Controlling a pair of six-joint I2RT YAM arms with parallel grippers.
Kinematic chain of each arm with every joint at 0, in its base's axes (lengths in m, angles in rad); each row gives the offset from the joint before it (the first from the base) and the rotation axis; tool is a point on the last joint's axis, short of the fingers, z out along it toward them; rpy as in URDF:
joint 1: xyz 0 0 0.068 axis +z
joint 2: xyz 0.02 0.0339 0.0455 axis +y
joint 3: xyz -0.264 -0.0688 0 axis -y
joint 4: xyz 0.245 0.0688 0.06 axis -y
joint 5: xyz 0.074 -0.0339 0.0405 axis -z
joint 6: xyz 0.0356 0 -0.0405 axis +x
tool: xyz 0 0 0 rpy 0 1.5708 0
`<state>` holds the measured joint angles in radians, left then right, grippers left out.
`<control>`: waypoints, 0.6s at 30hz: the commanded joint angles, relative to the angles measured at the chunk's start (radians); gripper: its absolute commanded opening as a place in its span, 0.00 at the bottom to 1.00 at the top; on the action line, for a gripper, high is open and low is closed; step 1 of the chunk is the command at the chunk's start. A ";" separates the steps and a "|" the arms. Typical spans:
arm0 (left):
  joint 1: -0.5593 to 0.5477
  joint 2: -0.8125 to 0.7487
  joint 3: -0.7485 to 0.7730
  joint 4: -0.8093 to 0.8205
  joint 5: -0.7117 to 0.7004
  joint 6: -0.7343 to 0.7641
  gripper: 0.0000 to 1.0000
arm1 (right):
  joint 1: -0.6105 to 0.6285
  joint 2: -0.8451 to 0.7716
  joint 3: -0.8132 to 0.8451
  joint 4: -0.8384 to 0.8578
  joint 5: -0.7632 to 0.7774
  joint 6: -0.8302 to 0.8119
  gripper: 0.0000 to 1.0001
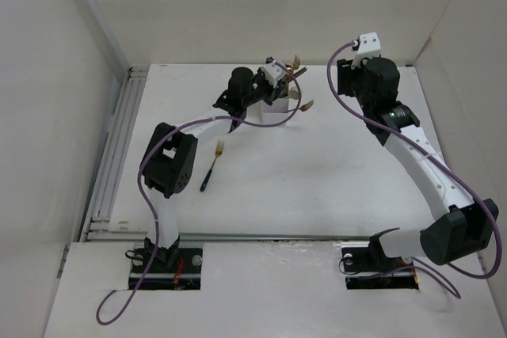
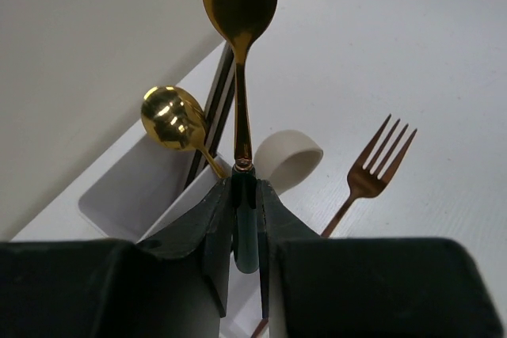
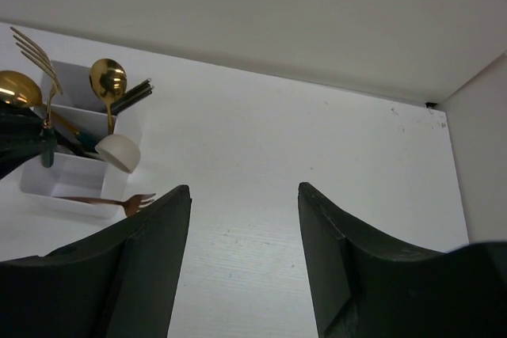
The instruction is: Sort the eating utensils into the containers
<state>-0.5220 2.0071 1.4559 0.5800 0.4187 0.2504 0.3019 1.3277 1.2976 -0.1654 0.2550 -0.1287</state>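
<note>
My left gripper should keep lowering the gold fork until it is inside and then let go, because the gold fork's dark green handle (image 2: pixel 247 256) points down toward the copper fork's compartment (image 3: pixel 77 181).
My left gripper (image 2: pixel 245 187) is shut on the dark green handle of a gold fork (image 2: pixel 238 13), which stands upright over the white divided container (image 2: pixel 131 187). In that container stand a gold spoon (image 2: pixel 170 116), dark chopsticks (image 2: pixel 218 104) and a white spoon (image 2: pixel 287 160). A copper fork (image 2: pixel 372 168) leans out of it towards the table. Another gold fork with a dark handle (image 1: pixel 212 165) lies flat on the table, left of centre. My right gripper (image 3: pixel 244 189) hangs open and empty to the right of the container (image 3: pixel 71 180).
The container (image 1: pixel 273 112) stands at the back of the table, close to the rear wall. An aluminium rail (image 1: pixel 111 156) runs along the left edge. Side walls close in the table on both sides.
</note>
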 commanded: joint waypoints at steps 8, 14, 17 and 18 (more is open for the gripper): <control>-0.013 0.044 -0.012 0.063 -0.074 -0.010 0.00 | -0.009 0.011 0.009 0.033 0.007 -0.038 0.62; -0.013 0.055 -0.023 0.063 -0.118 0.004 0.00 | -0.009 0.001 -0.009 0.033 0.016 -0.038 0.62; -0.013 0.064 -0.041 0.063 -0.118 0.018 0.13 | -0.009 0.001 -0.009 0.033 0.016 -0.038 0.62; -0.013 0.064 -0.042 0.063 -0.118 0.018 0.17 | -0.009 0.001 -0.009 0.033 0.016 -0.038 0.62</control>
<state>-0.5308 2.0876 1.4288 0.5869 0.3096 0.2592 0.3004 1.3415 1.2926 -0.1673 0.2558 -0.1612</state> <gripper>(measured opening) 0.158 0.620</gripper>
